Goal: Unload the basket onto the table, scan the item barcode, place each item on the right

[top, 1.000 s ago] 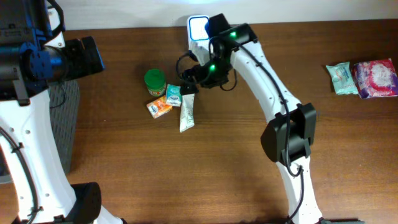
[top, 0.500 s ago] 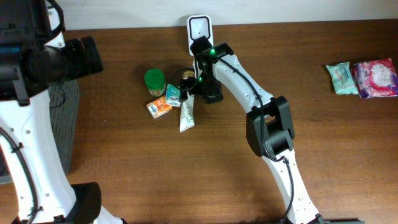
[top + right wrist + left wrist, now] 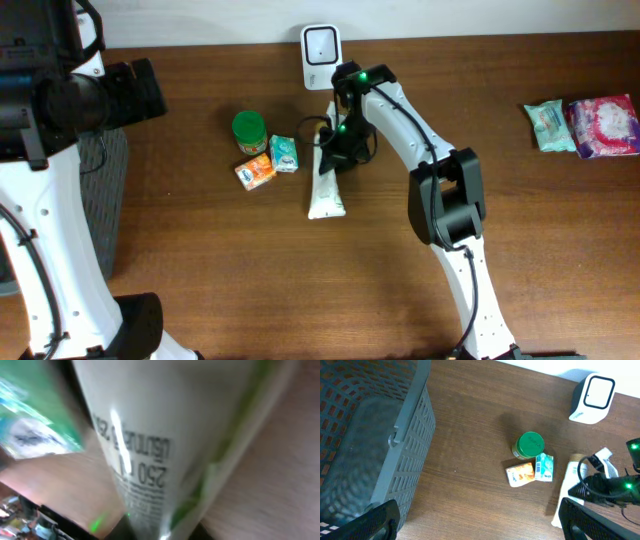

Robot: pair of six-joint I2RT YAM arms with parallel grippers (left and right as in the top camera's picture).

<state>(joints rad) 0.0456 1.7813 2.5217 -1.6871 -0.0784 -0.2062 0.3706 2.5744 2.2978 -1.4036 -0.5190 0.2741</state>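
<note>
Next, I lay the tube down, roll it and grip it again before scanning, because the tube's small print faces my right gripper's wrist and the tube's plain side faces up.
A white tube with green print hangs tilted over the table, right of the small packets. My right gripper is shut on its upper end, just in front of the white barcode scanner. In the right wrist view the tube fills the frame, blurred, with "250 ml" legible, and dark jaws press on both sides of it at the bottom edge. My left gripper is open and empty, high above the table's left part. From there I see the tube and the scanner.
A green-lidded jar, an orange packet and a teal packet lie left of the tube. Two wrapped packs sit at the far right. A grey slatted basket stands at the left edge.
My right gripper came down beside the packets, closed on the tube, and drew it rightward away from them. The left arm has not moved.
</note>
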